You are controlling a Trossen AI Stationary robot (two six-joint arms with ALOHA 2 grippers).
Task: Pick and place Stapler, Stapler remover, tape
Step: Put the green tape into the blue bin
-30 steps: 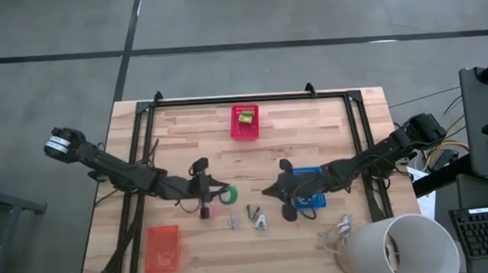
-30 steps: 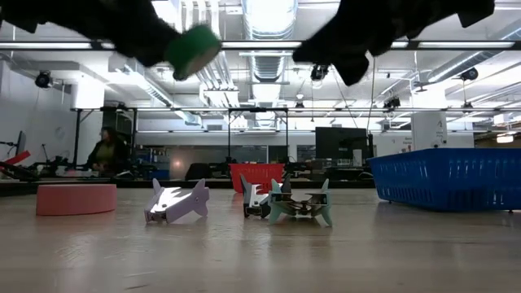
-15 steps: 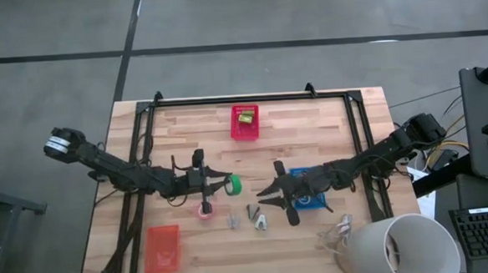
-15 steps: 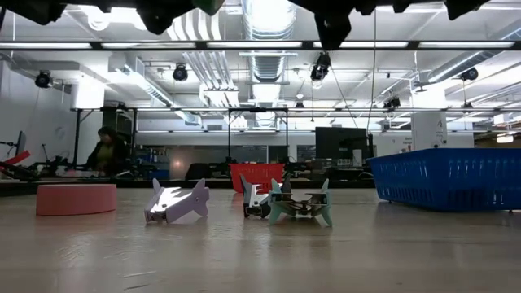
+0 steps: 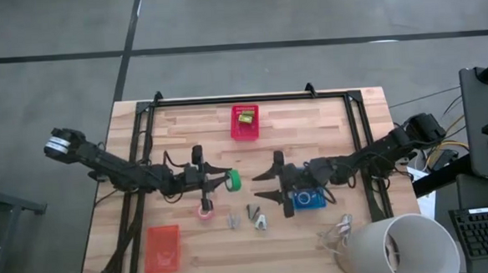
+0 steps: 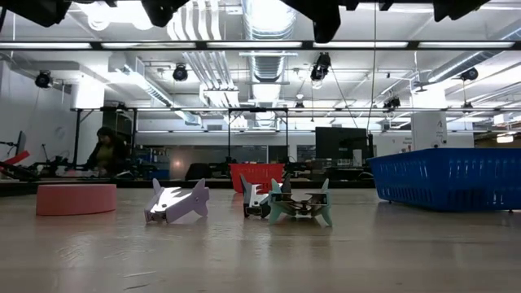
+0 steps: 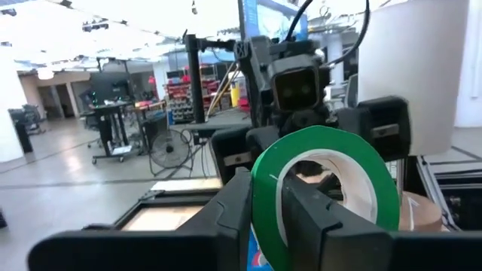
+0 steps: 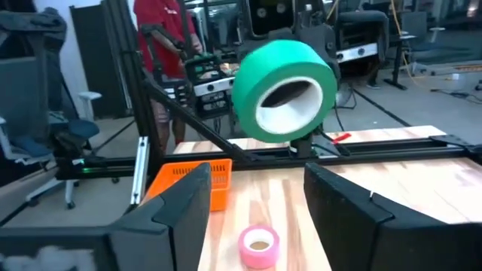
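Observation:
The robot's left gripper is holding the green tape roll, but the blue basket [image 5: 312, 198] is under the robot's right gripper, so next the right gripper takes hold of the roll's free side [image 5: 237, 180].
My left gripper [image 5: 223, 181] is shut on the green tape roll [image 5: 235, 181], held in the air above the table's middle; the roll also shows in the right wrist view [image 8: 285, 89]. My right gripper [image 5: 267, 181] is open and empty, facing the roll from the table's right. The pink tape roll [image 5: 205, 210] lies flat on the table below the left gripper. The yellow-green stapler [image 5: 245, 117] lies in a red basket [image 5: 245, 132] at the far edge. Three staple removers [image 5: 232, 221] [image 5: 250, 211] [image 5: 260, 223] stand on the table near the front. My left gripper pinches the green roll's wall [image 7: 265, 218] between its two fingers, at the part of the ring nearest the wrist. The fingers come level from the table's left. The roll stands on edge beyond the fingertips, lifted clear of the table, its hollow facing my right gripper.
A blue basket [image 5: 307, 198] lies under my right arm. An orange basket [image 5: 162, 248] stands at the front left. A large white cylinder [image 5: 396, 245] and some cable [image 5: 337, 230] are at the front right. A black frame [image 5: 250, 97] edges the table.
My left gripper has risen with the green roll and gone a little toward the table's right and far edge. My right gripper has risen and gone toward the table's left, closer to the roll, opening on the way. Both still show at the low view's top.

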